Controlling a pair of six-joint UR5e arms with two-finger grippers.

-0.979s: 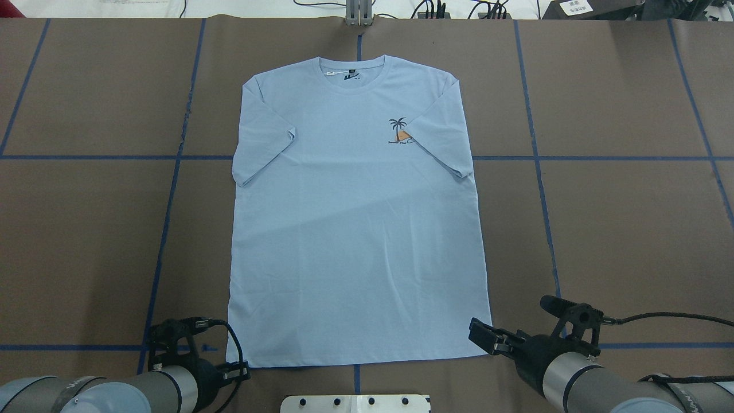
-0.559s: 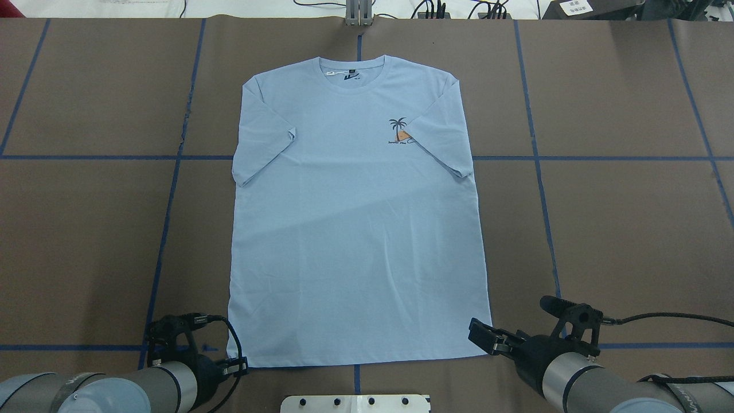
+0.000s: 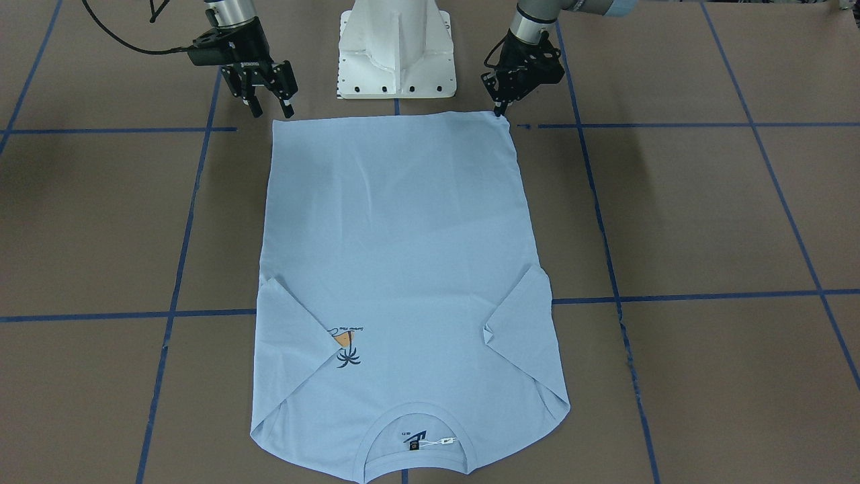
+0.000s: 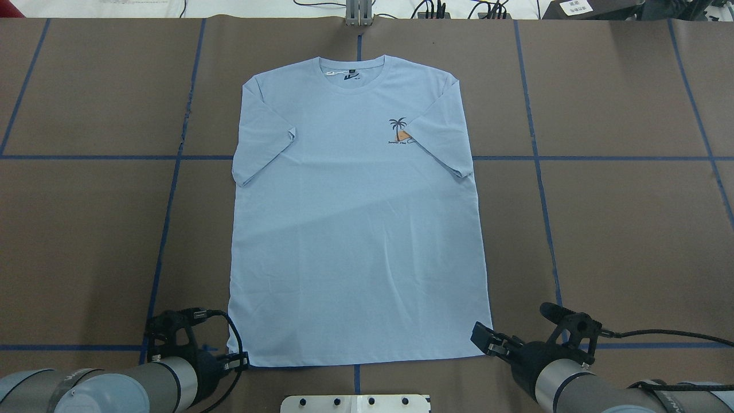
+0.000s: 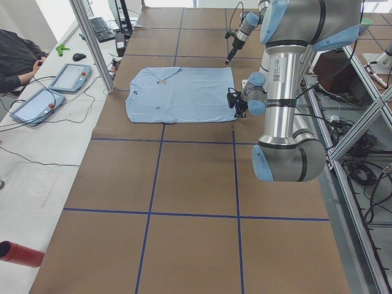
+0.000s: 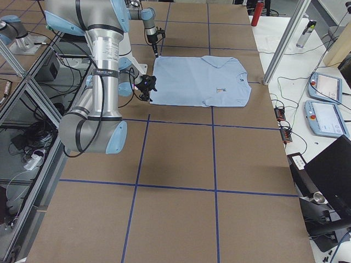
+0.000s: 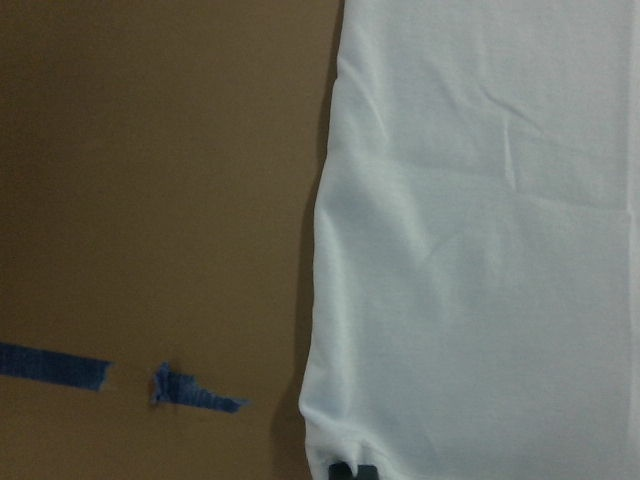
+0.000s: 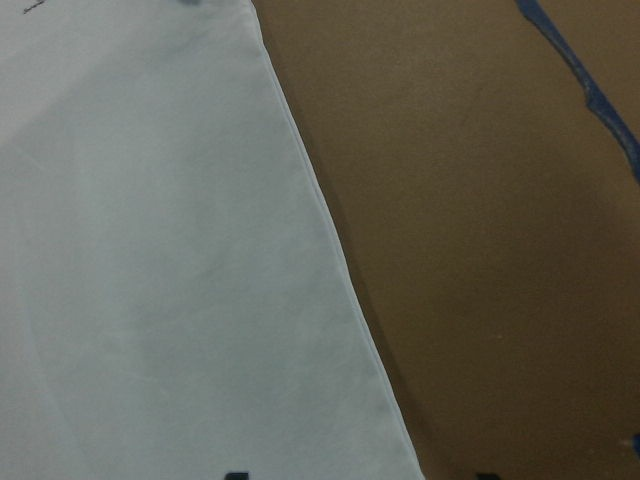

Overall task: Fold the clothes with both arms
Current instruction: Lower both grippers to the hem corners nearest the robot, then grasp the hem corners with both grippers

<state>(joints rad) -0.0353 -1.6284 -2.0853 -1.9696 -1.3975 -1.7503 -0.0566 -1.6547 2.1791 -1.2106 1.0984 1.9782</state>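
Observation:
My gripper will fold the hem (image 3: 392, 117) over, and the hem should then cover both sleeves but leave the collar in view, because a long part (image 3: 396, 193) of the shirt is between the hem and the sleeves.
The pale light-blue T-shirt (image 4: 355, 229) lies flat on the table with both sleeves folded in and its collar at the far side; it also shows in the front view (image 3: 396, 235). My left gripper (image 4: 238, 362) sits at the near left hem corner (image 3: 500, 113). In the left wrist view (image 7: 352, 470) its tips are close together at the puckered corner of the shirt (image 7: 480, 250). My right gripper (image 4: 480, 338) is open at the near right hem corner (image 3: 271, 111). In the right wrist view (image 8: 360, 476) its jaws straddle the shirt's side edge (image 8: 150, 250).
The white pedestal base (image 3: 396, 54) stands between the arms at the near table edge. Blue tape lines (image 4: 172, 189) cross the brown table cover. Tablets (image 5: 67, 76) and cables lie on a side bench beyond the far edge.
My left gripper has crept slightly toward the hem corner. My right arm has shifted slightly back toward the robot. The shirt has not moved.

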